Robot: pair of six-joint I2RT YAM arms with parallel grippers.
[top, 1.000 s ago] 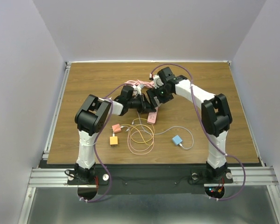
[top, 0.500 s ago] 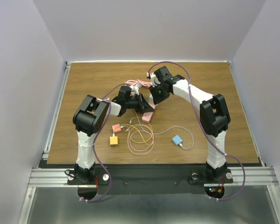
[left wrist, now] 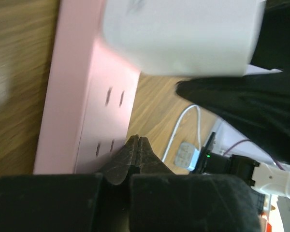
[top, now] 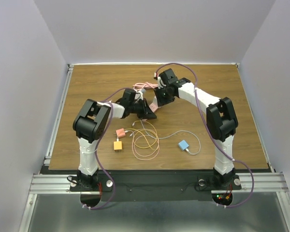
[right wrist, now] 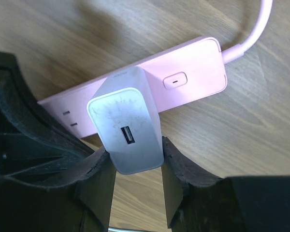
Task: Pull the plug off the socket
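The power strip slants together with the plug in the robot's right gripper, so the left gripper should hold the power strip down next to the plug before the robot pulls.
The pink power strip lies on the wood table. A white plug stands in it, its base against the strip. My right gripper is shut on the plug's two sides. In the left wrist view my left gripper is shut with nothing between its fingers. Its tips press on the strip by a pair of outlets, below the plug. From above, the two grippers meet mid-table and hide most of the strip. Its pink coiled cord lies just behind.
Near the front lie a small pink cube adapter, an orange adapter, a blue adapter and loose coils of thin cable. The table's raised rim runs along the left side.
Both grippers have moved slightly to the left. The strip's near end swung along with them and is now mostly hidden under the grippers.
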